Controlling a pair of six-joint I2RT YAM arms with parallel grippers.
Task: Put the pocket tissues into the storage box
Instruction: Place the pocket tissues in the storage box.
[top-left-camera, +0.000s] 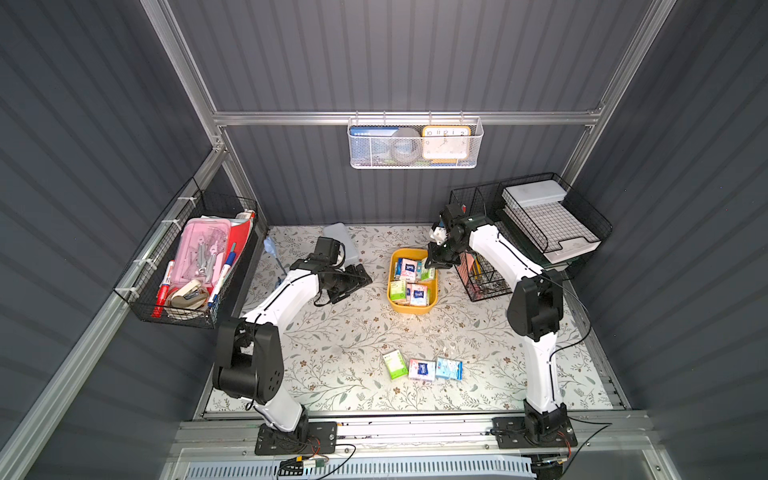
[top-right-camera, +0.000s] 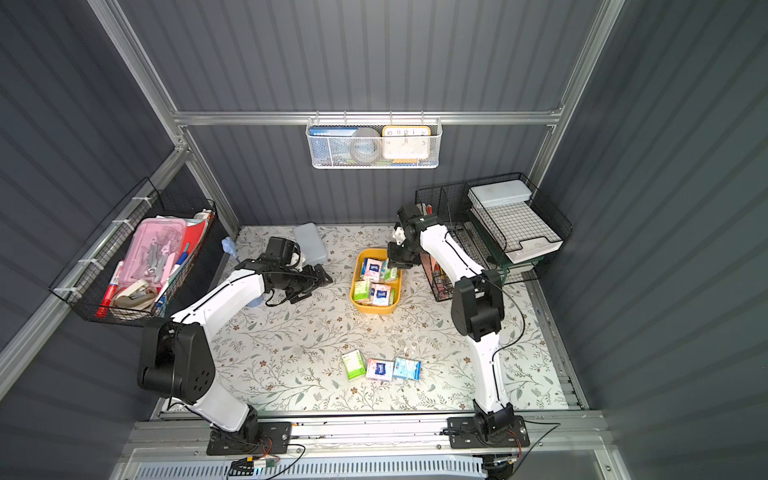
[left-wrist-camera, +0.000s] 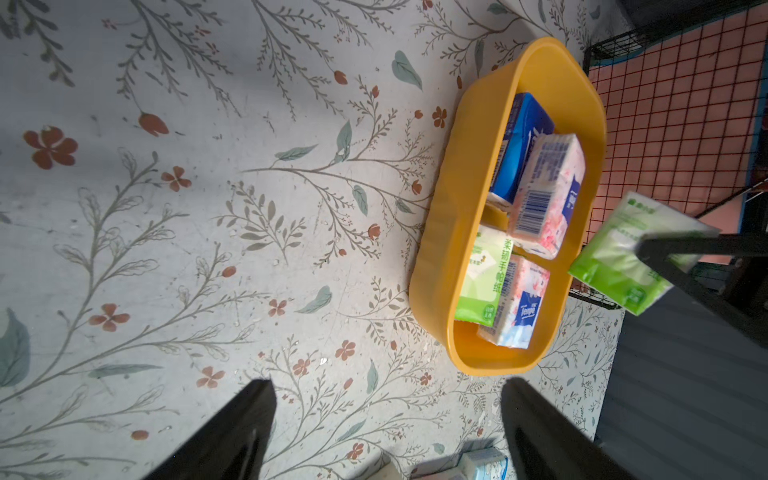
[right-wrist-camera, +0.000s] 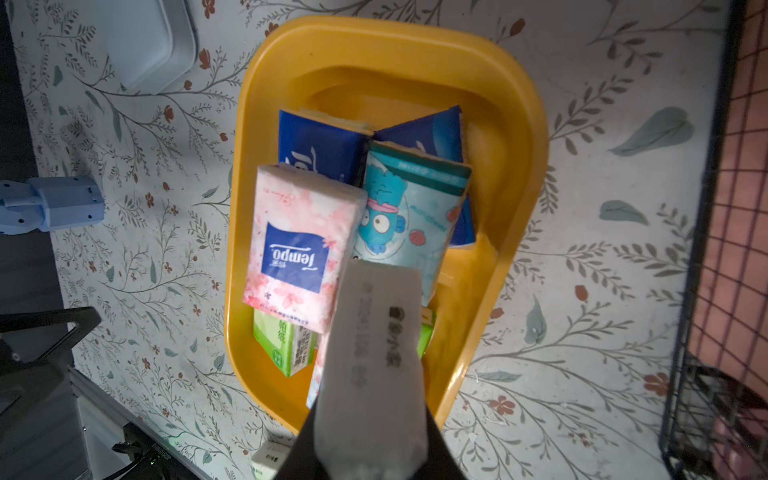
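Observation:
I should keep lowering my right gripper, because the green-white packet still hangs above the yellow storage box's rim, and then let the packet go beside the pink-white packet.
The yellow storage box stands at the middle back of the table and holds several pocket tissues in dark blue, pink-white, green and light blue. My right gripper hangs over the box's right rim, shut on a green-white packet. My left gripper is open and empty, well above the table to the left of the box. Three loose packets lie in a row near the front: green, pink-white and light blue.
A grey lidded case lies behind the left arm. A black wire basket stands close to the box's right side, with a wire tray rack behind it. A basket of stationery hangs on the left wall.

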